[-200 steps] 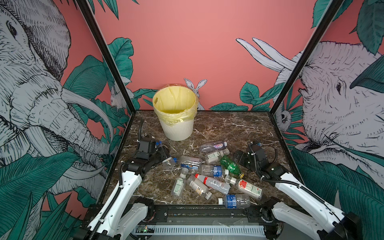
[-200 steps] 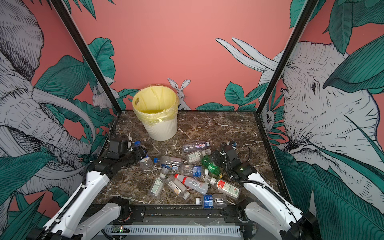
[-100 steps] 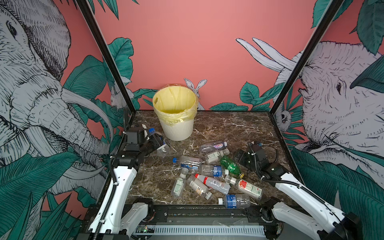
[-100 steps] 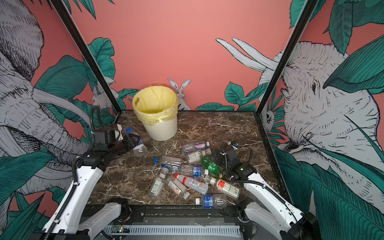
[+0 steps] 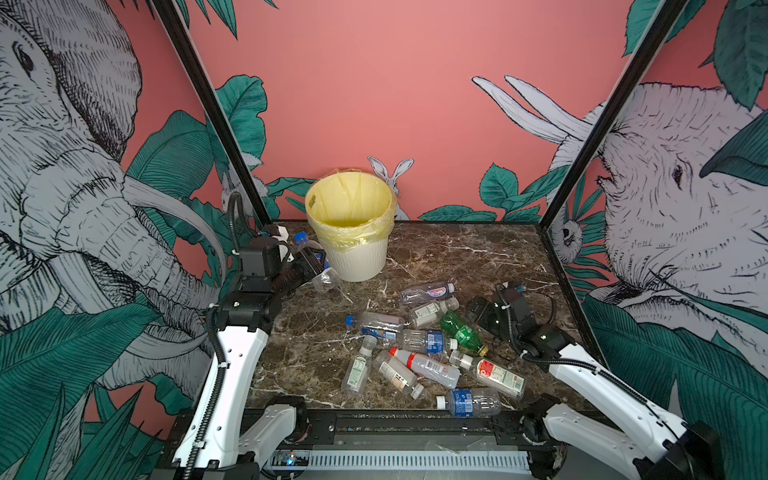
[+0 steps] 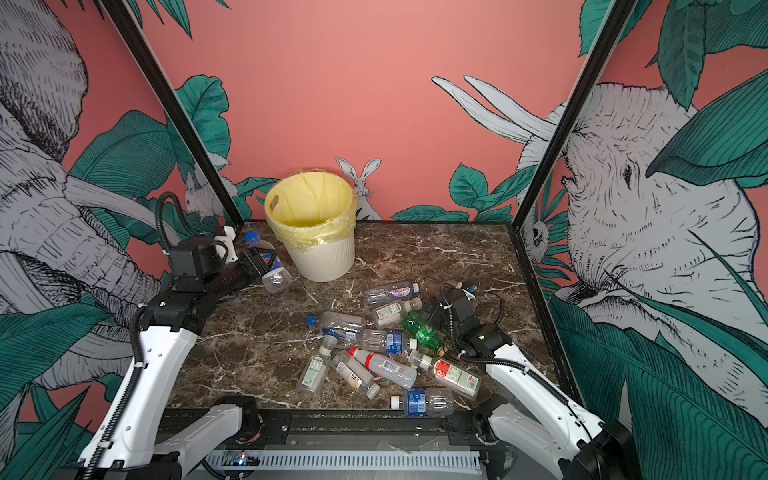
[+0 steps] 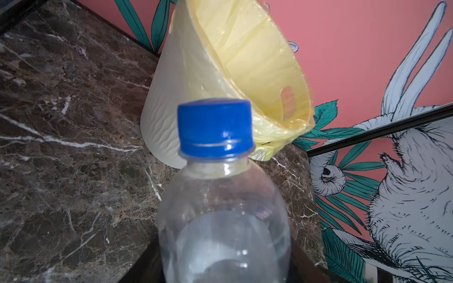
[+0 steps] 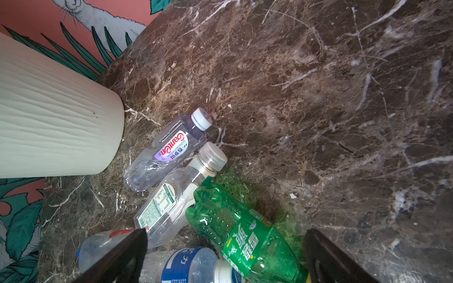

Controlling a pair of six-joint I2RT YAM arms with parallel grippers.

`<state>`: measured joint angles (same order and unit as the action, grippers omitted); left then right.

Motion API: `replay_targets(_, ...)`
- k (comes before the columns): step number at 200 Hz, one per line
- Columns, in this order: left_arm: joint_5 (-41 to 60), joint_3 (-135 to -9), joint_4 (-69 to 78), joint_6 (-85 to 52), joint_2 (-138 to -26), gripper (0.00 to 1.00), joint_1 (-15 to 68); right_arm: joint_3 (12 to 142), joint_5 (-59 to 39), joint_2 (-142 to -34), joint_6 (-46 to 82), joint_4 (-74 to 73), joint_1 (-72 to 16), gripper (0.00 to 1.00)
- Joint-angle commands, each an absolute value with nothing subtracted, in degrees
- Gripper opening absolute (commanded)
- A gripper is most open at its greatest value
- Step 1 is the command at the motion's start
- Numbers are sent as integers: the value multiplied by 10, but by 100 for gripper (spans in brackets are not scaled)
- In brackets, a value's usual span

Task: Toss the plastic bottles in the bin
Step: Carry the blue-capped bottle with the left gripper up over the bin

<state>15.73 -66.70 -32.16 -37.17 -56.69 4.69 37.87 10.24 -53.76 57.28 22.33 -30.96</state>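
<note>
My left gripper should raise the bottle high and release it over the bin's opening [image 5: 350, 200], as the bottle's blue cap [image 5: 301, 237] is by the bin's side, below its rim.
My left gripper [image 5: 308, 261] [image 6: 257, 261] is shut on a clear plastic bottle [image 5: 327, 277] [image 6: 274, 272] with a blue cap, held in the air just left of the bin [image 5: 357, 259] [image 6: 326, 259]. In the left wrist view this bottle [image 7: 220, 208] fills the space between the jaws of the gripper [image 7: 224, 267], and the yellow-lined bin [image 7: 169, 98] stands beyond it. Several plastic bottles [image 5: 419, 365] [image 6: 374, 365] lie on the marble table. My right gripper [image 5: 484, 312] [image 8: 225, 254] is open low over the green bottle [image 8: 245, 232] [image 5: 461, 332].
A purple-labelled bottle [image 8: 169, 149] and a green-labelled clear one [image 8: 176, 193] lie between the green bottle and the bin's wall [image 8: 49, 122]. Painted walls close in the table [image 5: 457, 257] on three sides. A black rail [image 5: 395, 424] runs along the front edge.
My left arm has lifted the blue-capped bottle off the table and carried it back and up beside the bin. The right arm has stayed still.
</note>
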Motion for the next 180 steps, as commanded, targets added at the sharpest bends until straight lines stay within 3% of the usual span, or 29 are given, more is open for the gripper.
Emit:
replay_targets(1, 170, -676, -291, -356, -563, 58, 44, 386, 122, -537, 586, 209, -308, 99)
replay_targets(95, 170, -609, -293, -347, -510, 57, 43, 368, 118, -548, 590, 190, -308, 99)
replay_targets(180, 158, -708, -284, -344, -563, 56, 44, 370, 114, -551, 587, 190, -308, 99)
